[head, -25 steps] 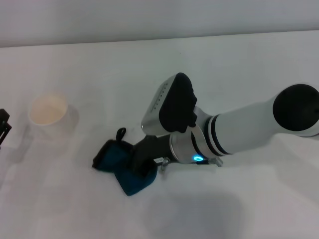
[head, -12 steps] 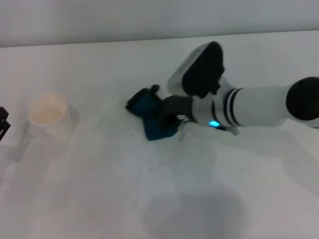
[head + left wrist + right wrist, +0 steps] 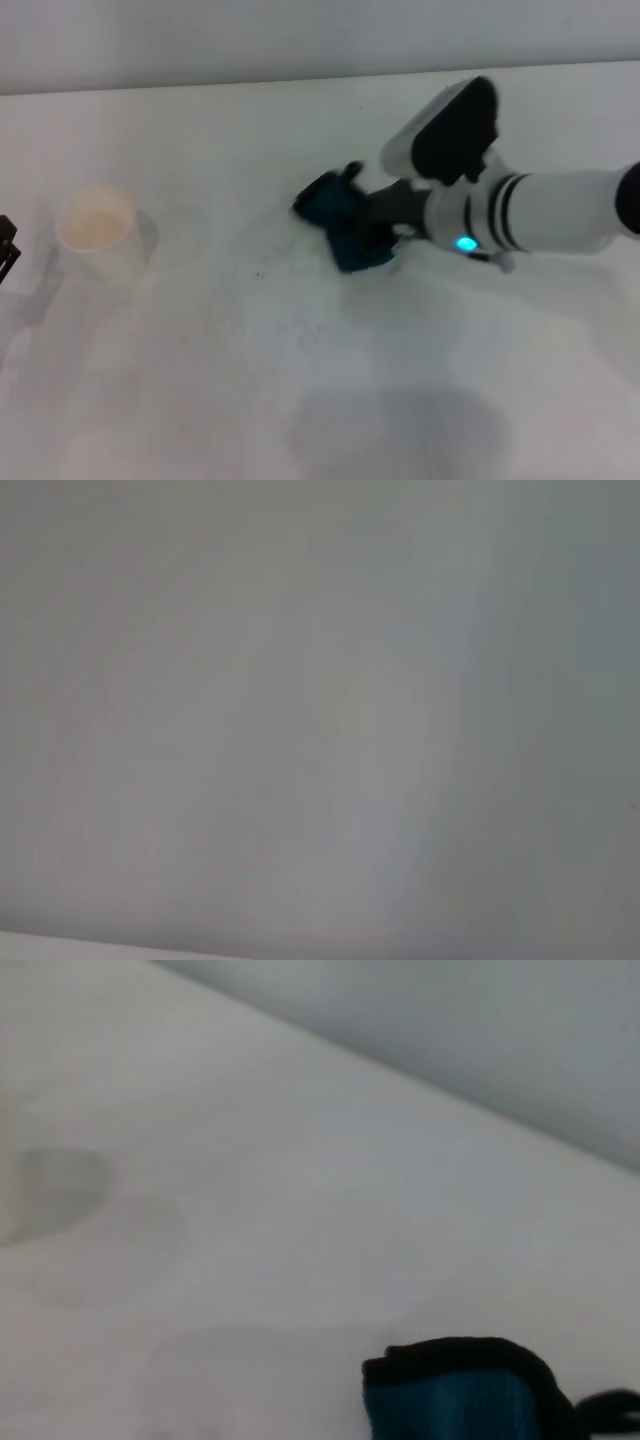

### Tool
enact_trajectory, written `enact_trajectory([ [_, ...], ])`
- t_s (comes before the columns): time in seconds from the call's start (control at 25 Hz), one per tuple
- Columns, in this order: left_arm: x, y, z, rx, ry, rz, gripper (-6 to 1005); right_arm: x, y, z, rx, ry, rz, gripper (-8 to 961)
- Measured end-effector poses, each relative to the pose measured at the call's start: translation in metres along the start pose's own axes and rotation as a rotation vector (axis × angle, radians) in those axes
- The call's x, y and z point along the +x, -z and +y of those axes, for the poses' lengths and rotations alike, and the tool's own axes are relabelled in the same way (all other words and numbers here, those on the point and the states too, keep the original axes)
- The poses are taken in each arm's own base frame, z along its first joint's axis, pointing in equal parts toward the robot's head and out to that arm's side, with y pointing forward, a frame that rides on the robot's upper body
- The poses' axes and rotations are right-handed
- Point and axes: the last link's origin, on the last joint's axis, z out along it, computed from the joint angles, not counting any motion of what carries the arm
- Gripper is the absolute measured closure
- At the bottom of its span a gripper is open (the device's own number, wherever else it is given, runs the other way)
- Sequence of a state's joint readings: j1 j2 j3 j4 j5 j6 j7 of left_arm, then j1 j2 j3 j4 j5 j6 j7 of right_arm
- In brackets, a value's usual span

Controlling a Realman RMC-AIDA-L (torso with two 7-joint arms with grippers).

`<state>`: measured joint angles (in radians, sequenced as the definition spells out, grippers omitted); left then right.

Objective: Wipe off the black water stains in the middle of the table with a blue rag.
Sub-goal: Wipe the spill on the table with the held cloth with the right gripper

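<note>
Faint specks (image 3: 260, 275) are still there between the blue rag and the white paper cup, so my right gripper should wipe the rag back over them (image 3: 303, 325) before it lets go of the rag.
My right gripper (image 3: 378, 230) is shut on the blue rag (image 3: 343, 222) and presses it to the white table (image 3: 300, 400), right of the middle. The rag is bunched, and its black loop sticks up at its far side. Its black-edged corner also shows in the right wrist view (image 3: 470, 1395). No dark blotch of the black water stains shows. Only a tiny dark speck (image 3: 261, 273) and faint specks lie on the table left of the rag. My left gripper (image 3: 8, 250) sits parked at the far left edge of the head view.
A white paper cup (image 3: 97, 228) stands upright at the left of the table. A grey wall runs behind the table's far edge. The left wrist view shows only a plain grey surface.
My right gripper has dragged the rag across the table, from the near middle-left towards the far right. The cup and left arm have not moved.
</note>
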<state>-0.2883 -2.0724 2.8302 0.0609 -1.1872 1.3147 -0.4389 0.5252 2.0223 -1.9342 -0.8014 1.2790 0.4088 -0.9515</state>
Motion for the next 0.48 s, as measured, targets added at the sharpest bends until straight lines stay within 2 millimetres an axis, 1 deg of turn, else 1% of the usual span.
enact_trajectory([
  [0.08, 0.0, -0.001, 0.001, -0.002, 0.002, 0.001, 108, -0.002, -0.003, 0.016, -0.057, 0.003, 0.007, 866],
  [0.16, 0.0, -0.001, 0.001, -0.003, 0.002, 0.002, 108, -0.006, -0.008, 0.037, -0.122, 0.022, 0.008, 867],
  [0.32, 0.0, -0.001, 0.001, -0.001, 0.002, -0.002, 107, -0.012, -0.013, 0.073, -0.215, 0.106, 0.014, 867],
  [0.48, -0.001, -0.002, 0.003, -0.002, 0.007, -0.003, 108, -0.015, -0.014, 0.094, -0.267, 0.183, 0.02, 866],
])
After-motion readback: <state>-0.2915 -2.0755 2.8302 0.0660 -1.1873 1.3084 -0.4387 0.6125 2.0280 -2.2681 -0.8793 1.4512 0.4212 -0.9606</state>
